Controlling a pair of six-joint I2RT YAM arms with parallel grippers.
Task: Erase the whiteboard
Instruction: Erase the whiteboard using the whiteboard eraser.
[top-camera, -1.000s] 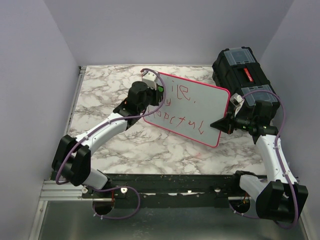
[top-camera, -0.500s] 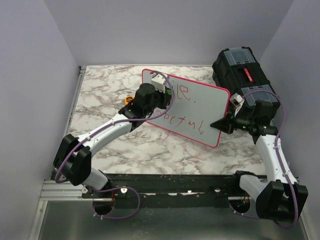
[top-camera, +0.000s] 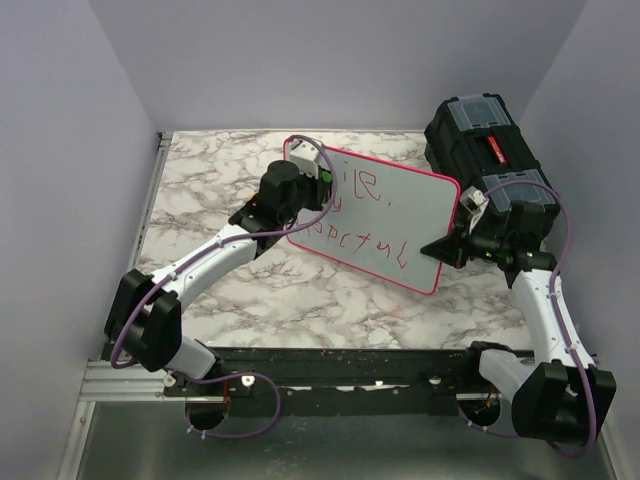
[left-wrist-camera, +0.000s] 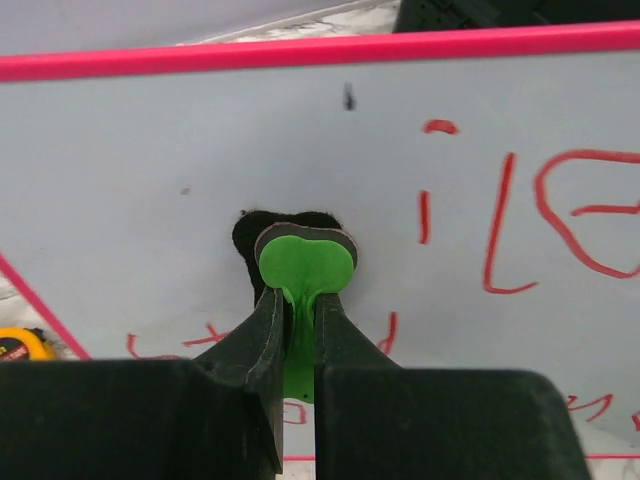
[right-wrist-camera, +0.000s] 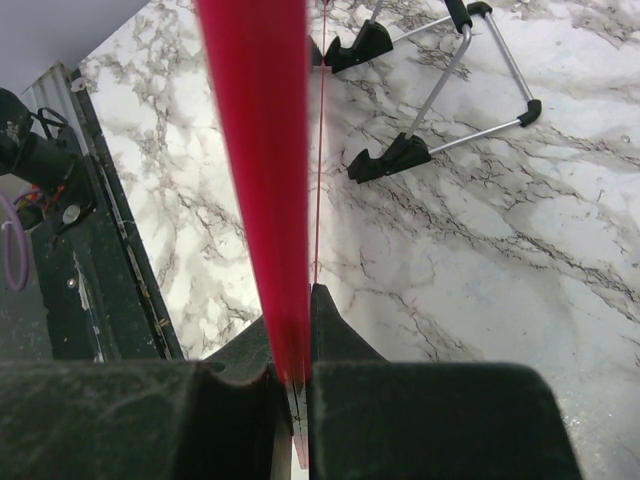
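Note:
The robot's left gripper should wipe the eraser back over the short red strokes (left-wrist-camera: 425, 217) toward the right gripper, since the eraser is pressing on clear white board (left-wrist-camera: 270, 170) beside them.
The whiteboard (top-camera: 400, 215), white with a pink-red rim, stands tilted on the marble table with red lettering (top-camera: 365, 240) across it. My left gripper (top-camera: 318, 180) is at the board's upper left part, shut on a green eraser (left-wrist-camera: 305, 262) whose black felt pad presses against the white face (left-wrist-camera: 180, 140). Red strokes (left-wrist-camera: 560, 210) lie to the right of the eraser and more below it. My right gripper (top-camera: 447, 245) is shut on the board's right edge. In the right wrist view that rim (right-wrist-camera: 255, 150) runs straight up from between the jaws of the gripper (right-wrist-camera: 297, 310).
A black toolbox (top-camera: 490, 150) stands at the back right, close behind my right arm. The board's wire stand (right-wrist-camera: 480, 70) with black feet (right-wrist-camera: 395, 157) rests on the marble behind it. A yellow tape measure (left-wrist-camera: 20, 343) lies left of the board.
My left gripper slid the eraser down and right over the board, then came back to the upper left part. The right gripper and the board have stayed put.

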